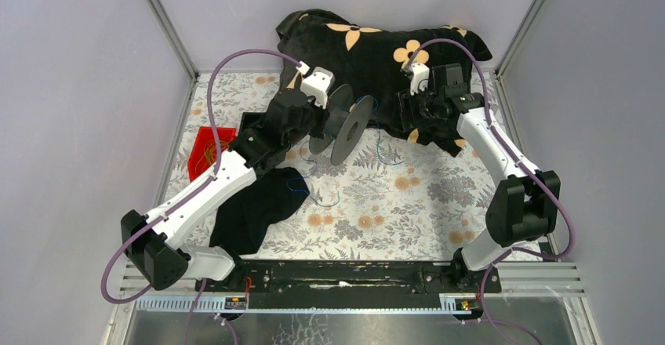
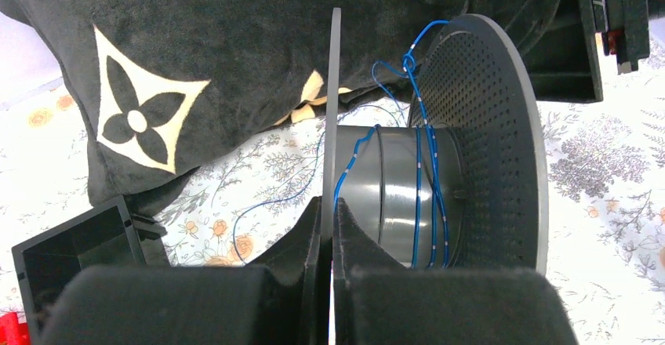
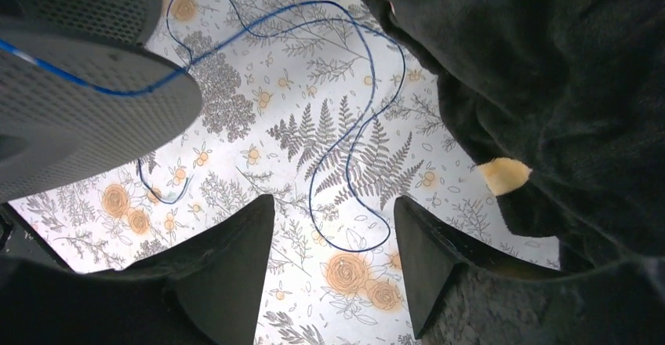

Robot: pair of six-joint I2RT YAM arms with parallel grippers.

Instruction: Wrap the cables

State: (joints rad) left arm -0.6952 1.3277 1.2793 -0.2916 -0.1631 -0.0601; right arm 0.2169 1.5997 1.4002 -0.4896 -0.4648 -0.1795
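Note:
My right gripper should keep moving in until its open fingers close on the strand of cable. The blue piece of cable (image 3: 315, 2) runs free from the far edge toward them.
A big black spool (image 1: 347, 122) hangs above the floral table. My left gripper (image 2: 332, 212) is shut on the thin edge of its near flange (image 2: 334, 102). A few turns of the thin blue cables (image 2: 430, 196) lie round the grey hub, and one strand climbs over the perforated far flange (image 2: 486, 125). More blue cable (image 3: 357, 125) lies in loose loops on the table, seen too in the top view (image 1: 384, 154). My right gripper (image 3: 333, 208) hovers over those loops, open, with nothing between its fingers. It sits to the right of the spool (image 3: 86, 118) in the top view (image 1: 409, 111).
A black cloth with cream flowers (image 1: 376, 47) is heaped at the back, close to the right gripper. Another dark cloth (image 1: 255, 208) lies under the left arm. A red item (image 1: 210, 149) lies at the left, and an open black box (image 2: 70, 255) is beside the left gripper.

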